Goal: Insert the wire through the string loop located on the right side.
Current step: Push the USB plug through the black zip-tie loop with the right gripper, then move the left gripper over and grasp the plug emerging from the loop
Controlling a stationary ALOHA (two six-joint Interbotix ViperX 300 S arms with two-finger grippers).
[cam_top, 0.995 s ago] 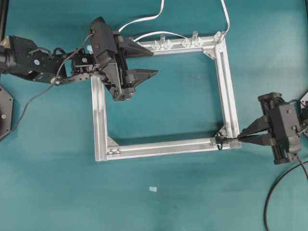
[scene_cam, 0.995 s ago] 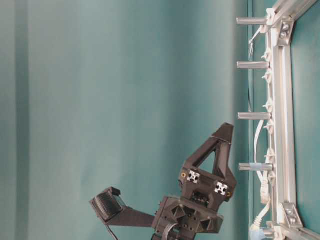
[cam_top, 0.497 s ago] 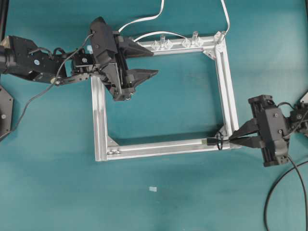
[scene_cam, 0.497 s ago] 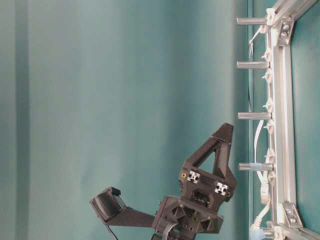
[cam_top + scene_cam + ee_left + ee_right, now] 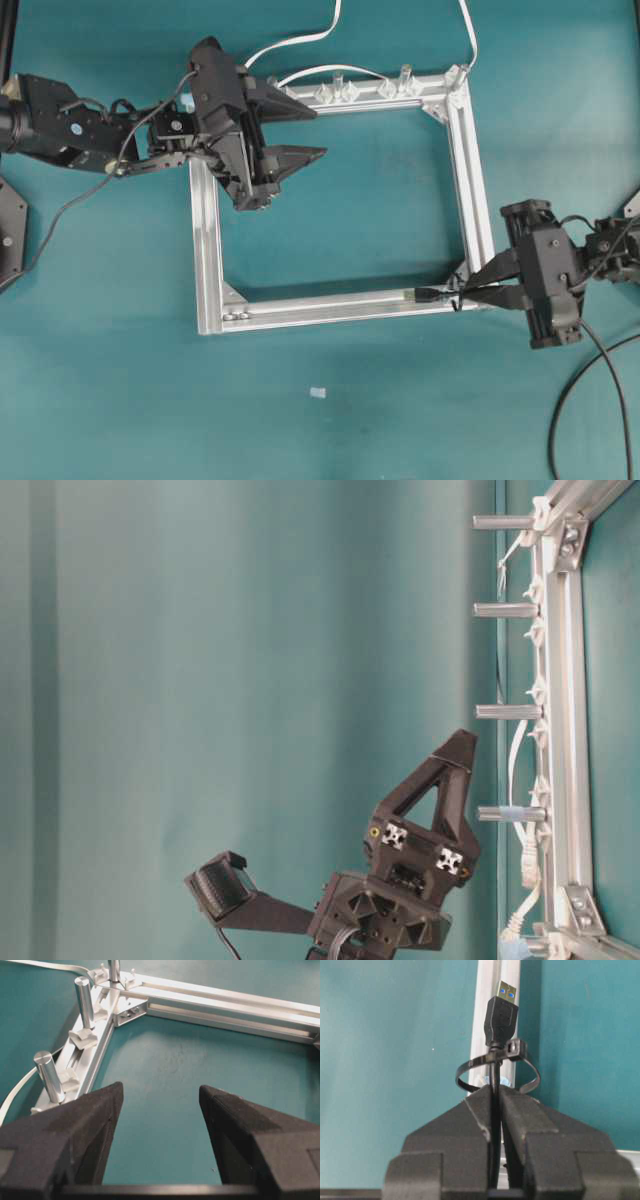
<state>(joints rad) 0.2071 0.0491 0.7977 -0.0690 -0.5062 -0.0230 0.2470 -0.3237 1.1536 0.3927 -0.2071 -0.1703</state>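
I expect the wire to slide through the zip-tie loop and follow in a long curve when I pull the plug (image 5: 427, 295), because slack cable (image 5: 611, 372) trails behind the zip-tie loop.
The wire (image 5: 494, 1072) is a thin black cable ending in a USB plug (image 5: 501, 1012). My right gripper (image 5: 495, 1091) is shut on the cable just behind the zip-tie loop (image 5: 465, 1072). The plug sticks out past the loop, over the aluminium frame (image 5: 492, 980). From overhead, the right gripper (image 5: 472, 293) sits at the frame's lower right corner, and the plug (image 5: 425, 295) lies to the left of the loop (image 5: 456, 287) on the bottom rail. My left gripper (image 5: 320, 132) hovers open and empty over the frame's upper left part (image 5: 220, 1007).
Upright metal posts (image 5: 46, 1072) and clear clips line the frame's top rail (image 5: 380, 92). White cables (image 5: 300, 40) run off the far edge. The wire's black cable (image 5: 570, 400) trails behind the right arm. A small white scrap (image 5: 317, 393) lies on the teal table.
The right gripper has moved left with the wire, carrying the plug from the loop's mouth through to its far side. The left arm has barely shifted.
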